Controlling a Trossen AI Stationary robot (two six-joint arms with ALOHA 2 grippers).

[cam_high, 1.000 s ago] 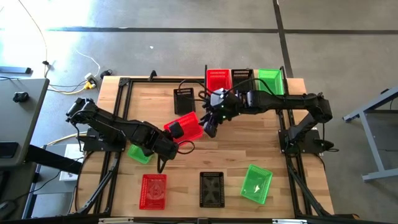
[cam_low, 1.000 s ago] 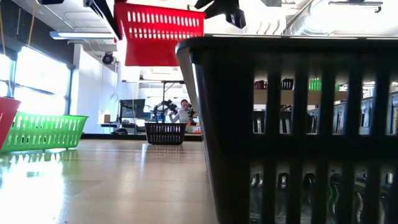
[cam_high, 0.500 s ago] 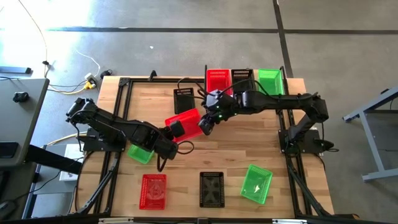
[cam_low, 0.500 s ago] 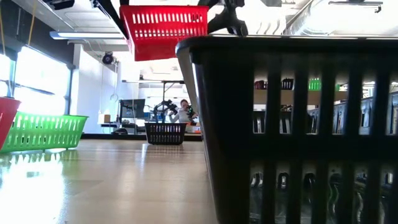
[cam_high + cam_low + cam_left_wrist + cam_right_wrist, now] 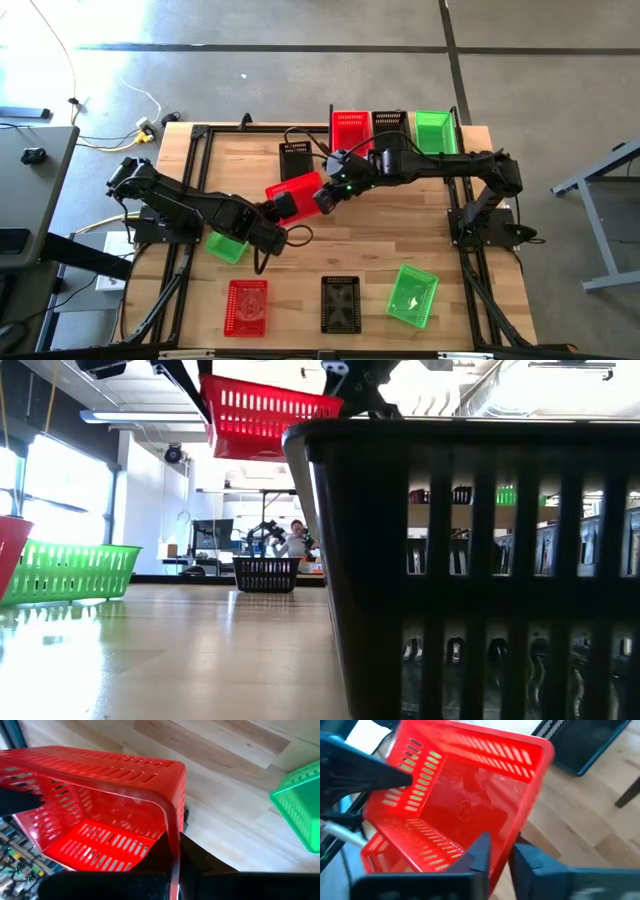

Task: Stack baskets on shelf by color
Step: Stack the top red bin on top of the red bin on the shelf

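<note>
I should open my left gripper and move it away, as both my grippers pinch the red basket's ends (image 5: 298, 197). My right gripper will then carry that basket to the shelf's red basket (image 5: 351, 130).
A red basket (image 5: 300, 190) hangs over the table's middle between both grippers; in the low view the red basket (image 5: 268, 415) is high above the wood and tilted. My left gripper (image 5: 283, 207) is shut on its left end, my right gripper (image 5: 322, 197) on its right end. The shelf (image 5: 371, 118) at the far right carries a red basket (image 5: 350, 128), a black basket (image 5: 388, 124) and a green basket (image 5: 433, 130) side by side, resting on their bottoms. My left gripper pinches the rim of the basket's end wall (image 5: 172, 845), one finger inside the basket and one outside. It comes slanting down from the table's left. The basket is lifted clear of the table. My right gripper has the opposite end wall (image 5: 502, 857) between its fingers, one finger (image 5: 480, 851) inside and one outside. It comes slanting down from the table's right. The basket hangs tilted between the two grippers.
A black basket (image 5: 295, 158) stands on the table beyond the held one. A green basket (image 5: 225, 246) lies under my left arm. Along the near edge stand a red basket (image 5: 247, 305), a black basket (image 5: 340, 303) and a green basket (image 5: 412, 295).
My right gripper has moved down and toward the table's left, rolled, and taken hold of the red basket's right end. The basket, held only by my left gripper a second ago, now hangs between both grippers. My left gripper has kept its hold and rolled slightly.
</note>
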